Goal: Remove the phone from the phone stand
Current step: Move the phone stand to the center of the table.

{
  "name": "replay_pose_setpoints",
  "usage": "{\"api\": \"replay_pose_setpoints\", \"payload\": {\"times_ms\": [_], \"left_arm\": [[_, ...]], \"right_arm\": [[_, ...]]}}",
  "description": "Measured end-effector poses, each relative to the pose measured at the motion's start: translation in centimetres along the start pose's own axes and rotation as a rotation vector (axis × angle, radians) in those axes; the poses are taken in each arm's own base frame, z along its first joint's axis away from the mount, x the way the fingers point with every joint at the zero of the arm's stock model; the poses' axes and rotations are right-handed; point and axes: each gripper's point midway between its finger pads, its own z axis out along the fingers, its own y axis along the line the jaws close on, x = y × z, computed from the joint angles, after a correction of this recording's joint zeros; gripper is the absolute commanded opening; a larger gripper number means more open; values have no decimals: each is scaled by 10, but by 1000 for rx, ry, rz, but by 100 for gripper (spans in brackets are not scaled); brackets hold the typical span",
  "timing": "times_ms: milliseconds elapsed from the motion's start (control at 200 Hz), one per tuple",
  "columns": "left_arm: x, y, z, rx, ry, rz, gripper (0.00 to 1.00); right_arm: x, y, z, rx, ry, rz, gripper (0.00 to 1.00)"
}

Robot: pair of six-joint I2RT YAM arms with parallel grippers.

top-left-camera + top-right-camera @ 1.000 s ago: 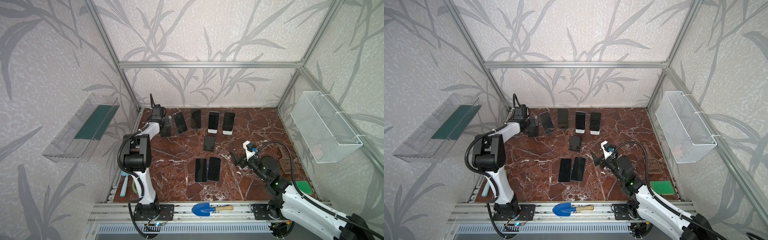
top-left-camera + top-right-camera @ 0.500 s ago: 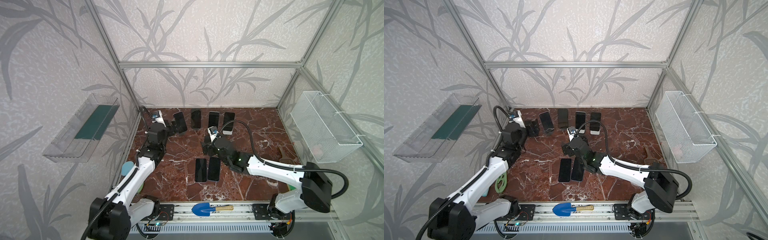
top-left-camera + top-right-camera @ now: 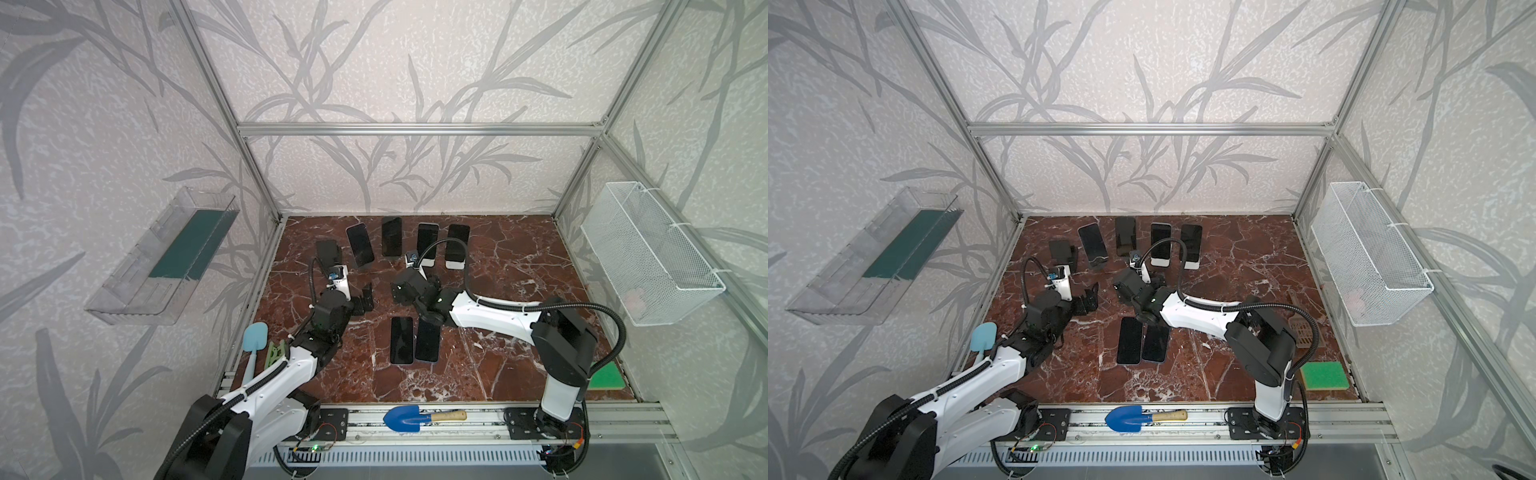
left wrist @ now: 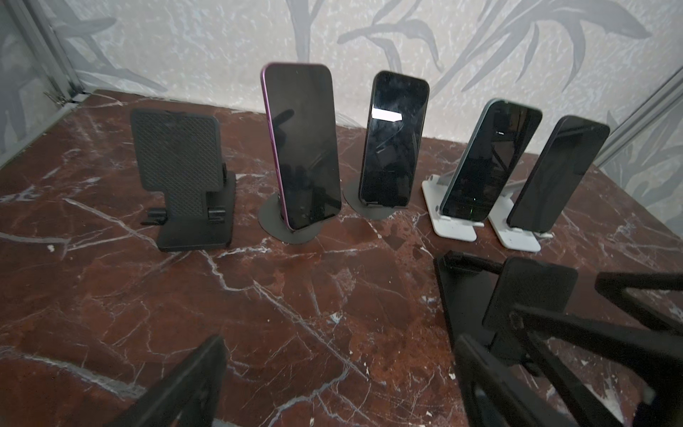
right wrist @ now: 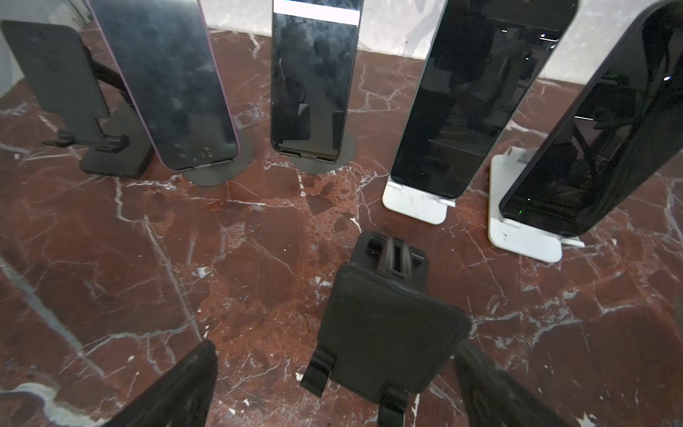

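Note:
Next, I line my right gripper up straight with the stand before closing on the plate's sides (image 5: 455, 328), because the empty black stand's back plate (image 5: 393, 328) is at a slant between my right gripper's fingers.
Several dark phones lean on stands along the back of the marble floor: a purple-edged phone (image 4: 301, 148) and a black phone (image 4: 393, 138) on round black bases, and two more (image 4: 488, 159) (image 4: 554, 173) on white stands. In both top views they form a row (image 3: 391, 236) (image 3: 1125, 236). An empty black stand (image 4: 177, 166) is at the row's left end. A second empty stand (image 5: 388, 332) sits mid-floor between the fingers of my open right gripper (image 5: 334, 347) (image 3: 405, 286). My left gripper (image 4: 340, 344) (image 3: 365, 297) is open over bare floor just left of it.
Two phones (image 3: 402, 340) (image 3: 428, 340) lie flat in the middle front. A blue trowel (image 3: 409, 417) rests on the front rail and a green sponge (image 3: 604, 376) at the front right. A light-blue spatula (image 3: 254, 336) lies at the left edge. A wire basket (image 3: 648, 257) hangs on the right wall.
The left gripper has come from the back-left stand towards the middle of the floor. The right gripper has swung from the front right to the mid-floor stand.

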Motion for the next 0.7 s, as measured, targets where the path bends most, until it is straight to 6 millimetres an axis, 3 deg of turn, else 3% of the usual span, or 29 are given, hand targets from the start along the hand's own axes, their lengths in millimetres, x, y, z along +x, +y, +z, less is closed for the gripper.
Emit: {"api": "replay_pose_setpoints", "payload": {"times_ms": [315,700], "left_arm": [[35,-19,17,135,63,104,96],[26,-26,9,182,9,115,96]], "right_arm": [[4,-12,21,90,27,53,99],[-2,-19,39,107,-4,95,98]]}}
